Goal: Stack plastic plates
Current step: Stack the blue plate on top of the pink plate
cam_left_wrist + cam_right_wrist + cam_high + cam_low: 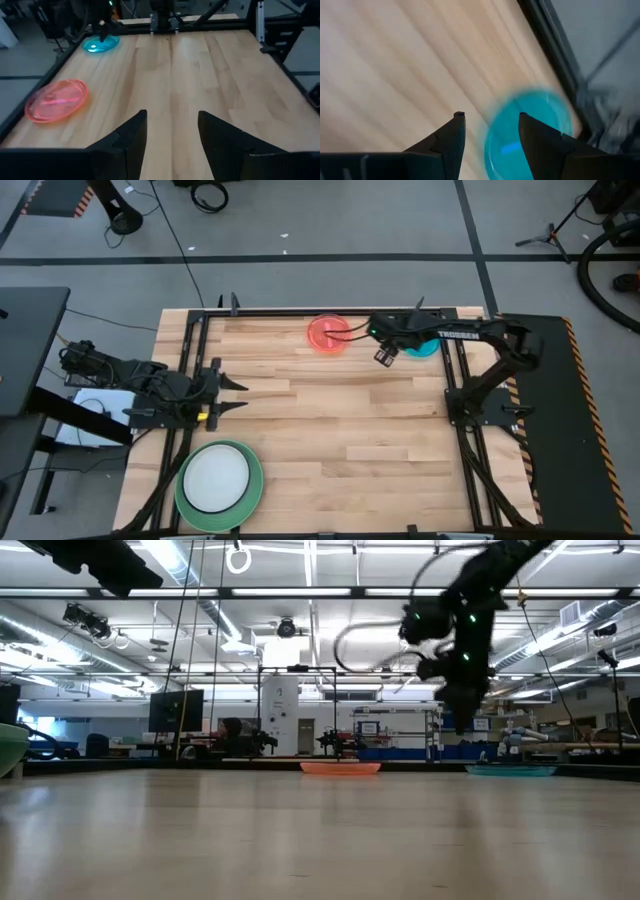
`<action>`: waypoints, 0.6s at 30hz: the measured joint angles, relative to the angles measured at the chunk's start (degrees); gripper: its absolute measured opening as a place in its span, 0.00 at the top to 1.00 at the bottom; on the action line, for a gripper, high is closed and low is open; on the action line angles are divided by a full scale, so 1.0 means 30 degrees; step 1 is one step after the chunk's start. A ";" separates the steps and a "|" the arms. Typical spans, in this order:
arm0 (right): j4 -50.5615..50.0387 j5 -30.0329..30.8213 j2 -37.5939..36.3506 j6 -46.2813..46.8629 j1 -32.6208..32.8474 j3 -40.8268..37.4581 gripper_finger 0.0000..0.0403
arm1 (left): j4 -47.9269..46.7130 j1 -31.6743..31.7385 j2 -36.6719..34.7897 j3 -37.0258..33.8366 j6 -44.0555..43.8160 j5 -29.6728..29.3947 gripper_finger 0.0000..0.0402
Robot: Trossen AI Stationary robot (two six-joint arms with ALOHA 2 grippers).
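Observation:
I expect the cyan plate to tilt a little and stay stiff when I lift it, because my right gripper's open fingers are heading for only the cyan plate's rim (488,145).
A small translucent orange-pink plate (328,335) lies flat on the wooden table near its far edge. A small cyan plate (424,347) lies to its right, partly under my right arm. At the near left, a white plate (214,479) rests on a large green plate (252,480). My right gripper (385,356) hangs open above the table between the two small plates, tilted downward, with the cyan plate (530,130) below its fingers and nothing held. My left gripper (240,395) stands open and empty at the table's left side, pointing across the table.
A dark metal frame (455,395) runs around the table's edges. Bare wood (340,430) fills the middle and near right of the table. The low view shows the orange-pink plate (340,768) and the cyan plate (510,770) at the far edge, with a workshop room behind.

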 joint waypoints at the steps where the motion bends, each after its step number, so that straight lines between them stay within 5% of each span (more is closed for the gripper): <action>1: 0.0372 0.0047 -0.0144 0.0614 -0.0359 -0.0714 0.53 | 0.0045 0.0000 0.0000 0.0000 0.0262 -0.0156 0.55; 10: 0.1243 0.0208 0.1774 0.3051 -0.2420 -0.3517 0.53 | 0.2096 0.0668 0.0001 0.0000 0.1907 -0.0680 0.55; 18: 0.2132 0.0767 0.3468 0.0786 -0.3122 -0.3428 0.53 | 0.2293 0.1265 0.0007 0.0000 0.1509 -0.0674 0.55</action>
